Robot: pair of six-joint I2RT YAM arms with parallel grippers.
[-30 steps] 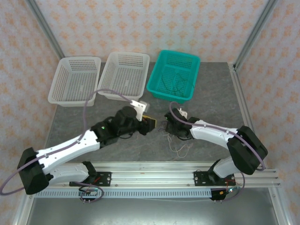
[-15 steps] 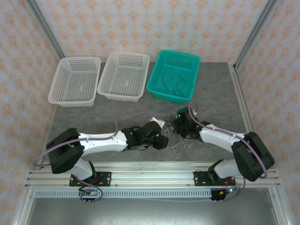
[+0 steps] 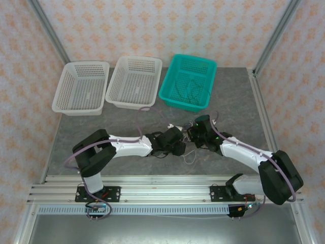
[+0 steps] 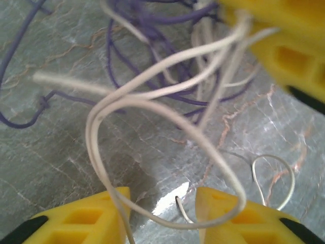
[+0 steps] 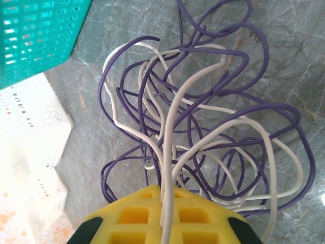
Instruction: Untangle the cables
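Observation:
The robot's right gripper is closed on the white strands [image 5: 168,137], so the left gripper should first take the white loop, before the right gripper opens and lets the strands go.
The cables [image 5: 203,127] form a tangle of thin purple and white wires on the grey table, in front of both grippers [image 3: 190,156]. My right gripper [image 5: 165,203] is shut on white strands that rise from the tangle between its yellow fingers. In the left wrist view my left gripper [image 4: 162,213] is open close to the table. A white cable loop [image 4: 152,101] drapes across the gap between its fingers and over both tips, unpinched. The right gripper's yellow fingers [image 4: 289,46] show just beyond, holding white strands. From above, the two grippers [image 3: 177,147] [image 3: 193,138] meet tip to tip mid-table.
A teal basket [image 3: 170,94] at the back holds more thin dark wires. Two white baskets [image 3: 114,94] [image 3: 63,101] stand to its left. The teal basket's corner [image 5: 35,35] and a white basket [image 5: 25,152] lie left of the right gripper.
The left arm swung in from the left to meet the right gripper at the tangle. The right gripper closed on white strands and moved slightly to the right.

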